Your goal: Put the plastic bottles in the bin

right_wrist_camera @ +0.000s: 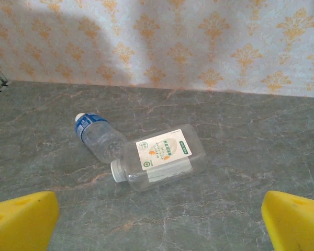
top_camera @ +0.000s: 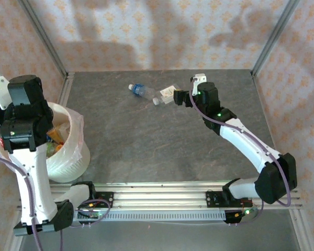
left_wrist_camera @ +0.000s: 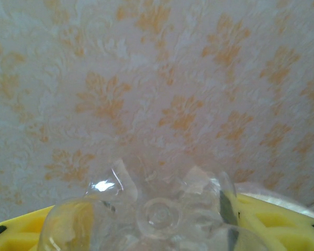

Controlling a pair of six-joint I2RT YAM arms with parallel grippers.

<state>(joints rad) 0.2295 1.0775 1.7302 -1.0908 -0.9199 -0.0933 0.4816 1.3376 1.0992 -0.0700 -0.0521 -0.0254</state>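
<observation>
The clear bottle (left_wrist_camera: 159,212) is higher than the bin's rim, so the robot's left gripper should keep tipping down and let go once the bottle is over the bin's opening (top_camera: 60,130).
On the grey table lie two plastic bottles, touching. One is a blue-labelled bottle (top_camera: 137,89) (right_wrist_camera: 97,136). The other is a squat clear bottle with a white label and white cap (top_camera: 166,95) (right_wrist_camera: 162,157). My right gripper (top_camera: 180,98) (right_wrist_camera: 157,225) is open just short of the white-labelled bottle, its yellow fingers (right_wrist_camera: 21,219) spread wide with nothing between them. At the left stands the bin (top_camera: 68,157), with orange-labelled bottles inside (top_camera: 55,136). My left arm is raised beside it. The left gripper (left_wrist_camera: 157,222) is shut on a clear bottle (left_wrist_camera: 159,212), whose base faces the camera.
Patterned walls and metal frame posts (top_camera: 272,36) enclose the table on three sides. The aluminium rail (top_camera: 162,188) carrying both arm bases runs along the near edge. Bare grey tabletop (top_camera: 146,141) lies between the bin and the right arm.
</observation>
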